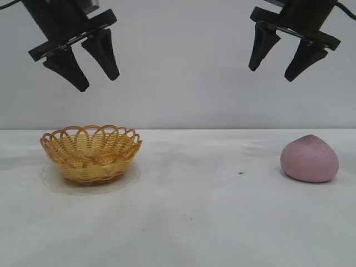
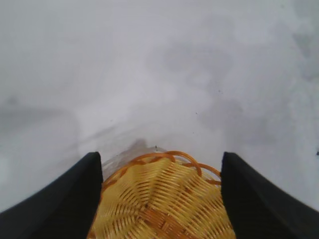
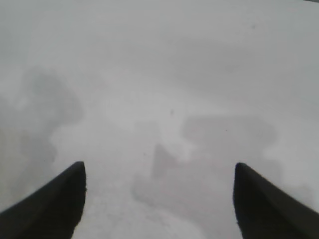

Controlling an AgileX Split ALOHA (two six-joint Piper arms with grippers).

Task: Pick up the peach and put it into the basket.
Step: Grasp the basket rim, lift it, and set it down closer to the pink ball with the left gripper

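My left gripper should first pinch the end of the basket's rim [image 1: 47, 141] farthest from the peach and bring the basket nearer, because the basket [image 1: 92, 157] is a long way from the peach.
The pink-mauve peach [image 1: 310, 159] rests on the white table at the right. At the left stands the yellow woven basket [image 1: 90, 153] with its orange looped rim; nothing lies in it. High above the basket hangs my left gripper [image 1: 99, 82], open and holding nothing. The left wrist view looks down between its black fingers [image 2: 60, 199] onto the basket [image 2: 159, 199]. My right gripper [image 1: 271, 74] hangs open high above the table, up and a little left of the peach. The right wrist view shows only bare table between that gripper's fingertips [image 3: 159, 172]; the peach is out of that view.
The white table [image 1: 189, 211] runs wide between basket and peach, with a small dark speck [image 1: 240, 172] near the middle right. A pale wall stands behind.
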